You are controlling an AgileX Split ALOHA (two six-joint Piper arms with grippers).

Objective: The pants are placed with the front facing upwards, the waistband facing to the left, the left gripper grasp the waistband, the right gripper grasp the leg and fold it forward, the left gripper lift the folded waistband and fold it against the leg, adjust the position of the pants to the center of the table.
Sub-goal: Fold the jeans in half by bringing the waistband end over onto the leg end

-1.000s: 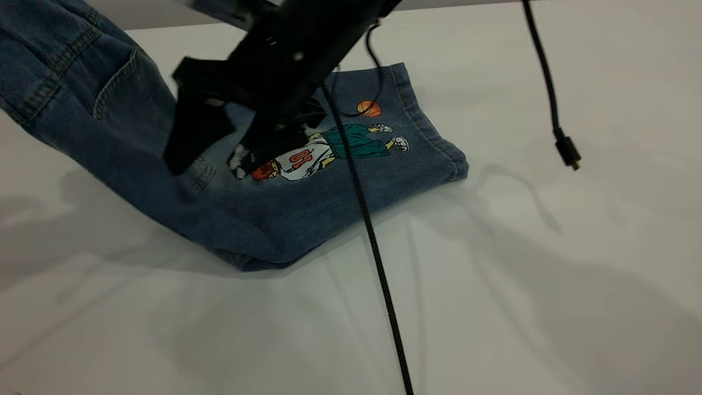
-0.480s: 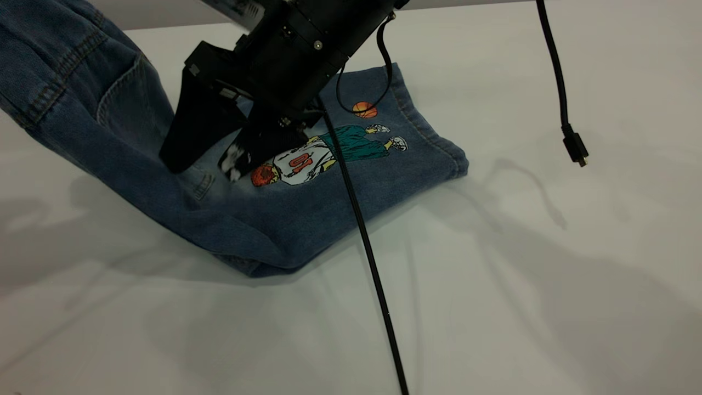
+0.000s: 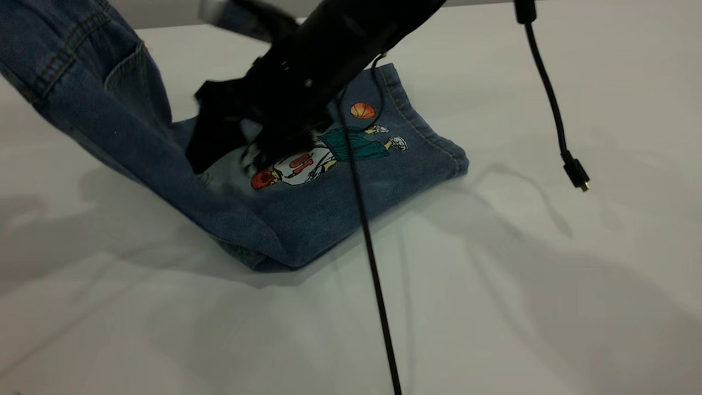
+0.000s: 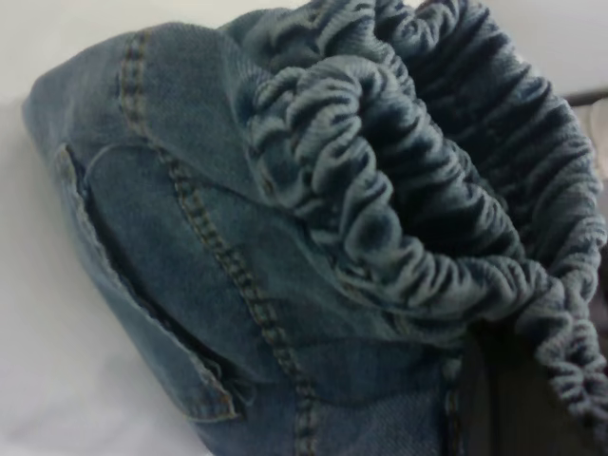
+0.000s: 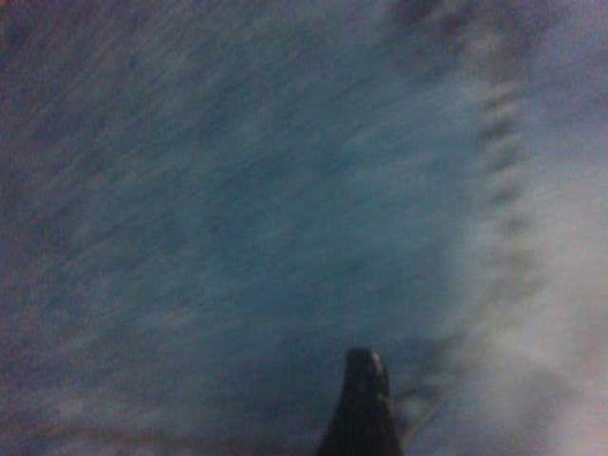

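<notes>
The print (image 3: 306, 164) where the waistband has to land is below my hovering right gripper, so my right gripper should move out of the way before my left gripper folds the waistband over.
The blue denim pants (image 3: 340, 197) lie folded on the white table (image 3: 521, 285), the cartoon basketball-player print facing up. One leg with its flat hem (image 3: 425, 134) points right. The waistband end (image 3: 60, 60) is lifted off the table at the upper left. In the left wrist view the ruffled waistband (image 4: 380, 190) bunches against my left gripper (image 4: 508, 404), which is shut on it. My right gripper (image 3: 225, 163) hovers just over the print with its fingers apart and nothing between them. One of its fingertips (image 5: 366, 399) shows over blurred denim.
A black cable (image 3: 370, 258) runs from the right arm down across the pants and the table's front. A second cable with a loose plug (image 3: 577, 174) dangles at the right. Bare tabletop spreads in front and to the right.
The right gripper has shifted a little to the right over the print. The lifted waistband part has swung rightward, and the dangling plug hangs lower.
</notes>
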